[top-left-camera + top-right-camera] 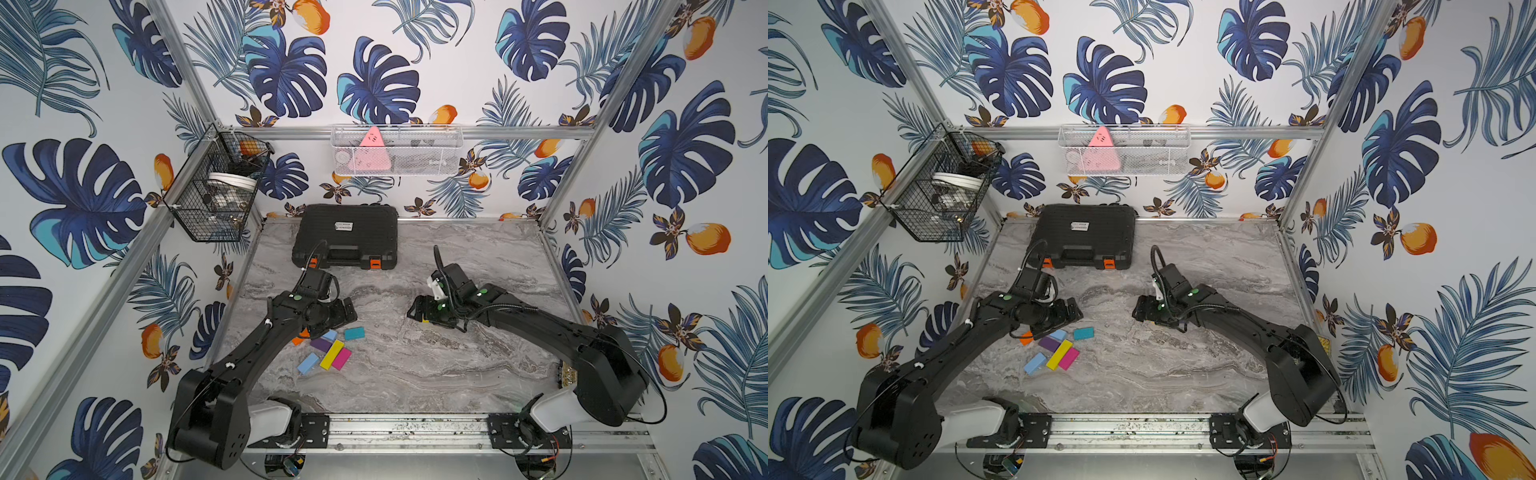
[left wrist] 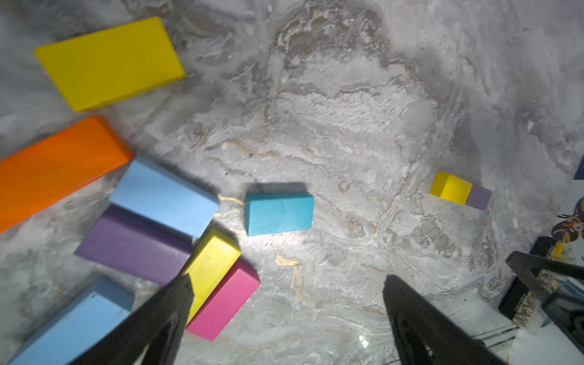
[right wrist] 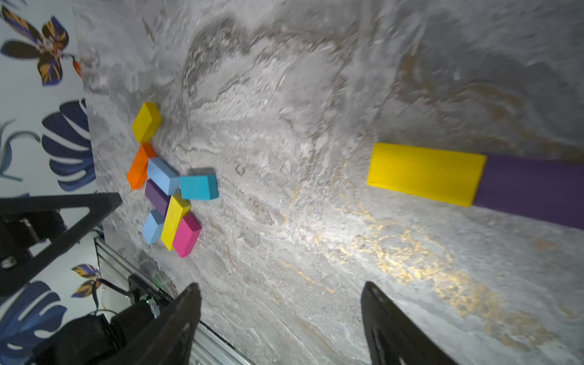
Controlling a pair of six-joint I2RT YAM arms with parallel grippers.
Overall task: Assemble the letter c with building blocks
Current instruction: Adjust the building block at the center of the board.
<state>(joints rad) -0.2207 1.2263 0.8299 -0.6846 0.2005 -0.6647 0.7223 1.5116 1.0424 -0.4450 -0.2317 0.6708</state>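
My left gripper keeps going down toward the magenta block point(image 1: 342, 358), which lies along the long yellow block's side point(image 1: 333, 355), until its fingers can close around both.
Several building blocks lie in a loose cluster at the table's left: teal point(image 1: 354, 333), light blue point(image 1: 329, 336), purple point(image 1: 321, 344), long yellow point(image 1: 331, 354), magenta point(image 1: 341, 358), a second light blue point(image 1: 308, 364) and orange point(image 1: 300, 337). My left gripper point(image 2: 289, 279) hangs open just behind them, with the magenta block and part of the long yellow one showing between its fingers in the left wrist view. Apart, mid-table, a yellow block point(image 3: 426, 172) and a purple block point(image 3: 534, 192) lie end to end. My right gripper point(image 3: 281, 286) is open over them and holds nothing; it hides most of the pair in both top views.
A closed black case point(image 1: 345, 237) sits at the back left of the marble table point(image 1: 415, 374). A black wire basket point(image 1: 216, 187) hangs on the left wall and a white mesh basket point(image 1: 395, 149) on the back wall. A metal rail point(image 1: 415, 428) runs along the front.
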